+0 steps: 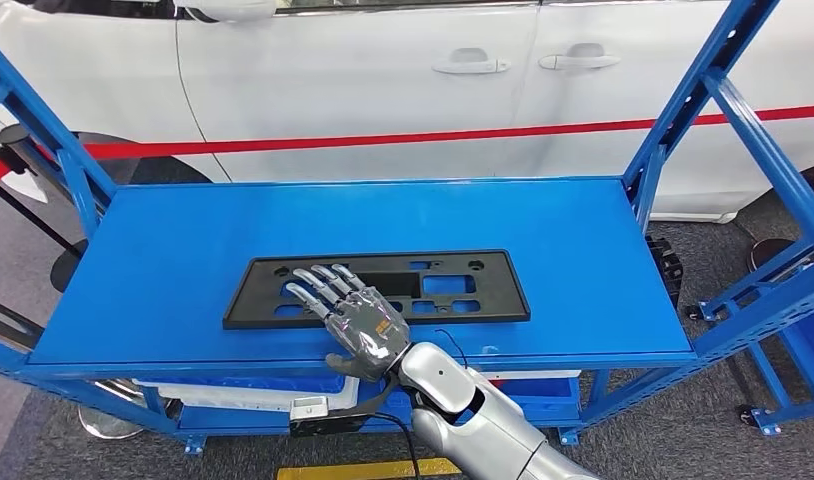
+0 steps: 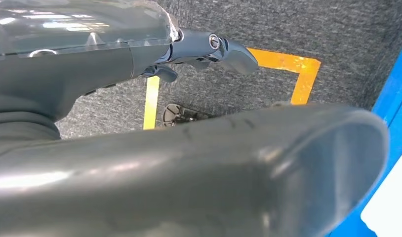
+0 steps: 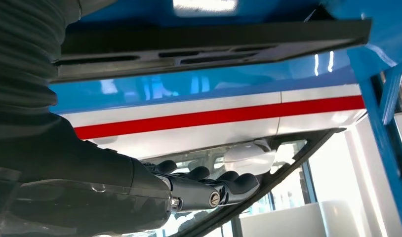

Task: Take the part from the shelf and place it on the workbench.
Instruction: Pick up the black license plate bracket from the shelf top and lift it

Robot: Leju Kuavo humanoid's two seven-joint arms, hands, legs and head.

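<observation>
My gripper will lift the part (image 1: 496,288) by its long edge. A deep, straight rim (image 1: 483,319) makes that edge stiff, so the part will stay straight along its length.
The part, a flat black plastic plate (image 1: 500,290) with several cut-outs, lies on the top board of the blue shelf (image 1: 183,240). My right hand (image 1: 355,318) is spread over the plate's near left portion, palm down, fingers apart and pointing away from me, gripping nothing. In the right wrist view the plate (image 3: 209,44) lies apart from the outstretched fingers (image 3: 214,190), with a gap between them. My left hand (image 2: 140,163) hangs over the grey floor, with a finger (image 2: 228,49) stretched out and nothing in it.
A white car (image 1: 383,90) with a red barrier belt in front of it stands just behind the shelf. Blue slanted uprights (image 1: 683,110) frame both ends of the shelf. A lower shelf level holds white items (image 1: 223,395). Yellow floor tape (image 2: 288,64) marks the grey carpet.
</observation>
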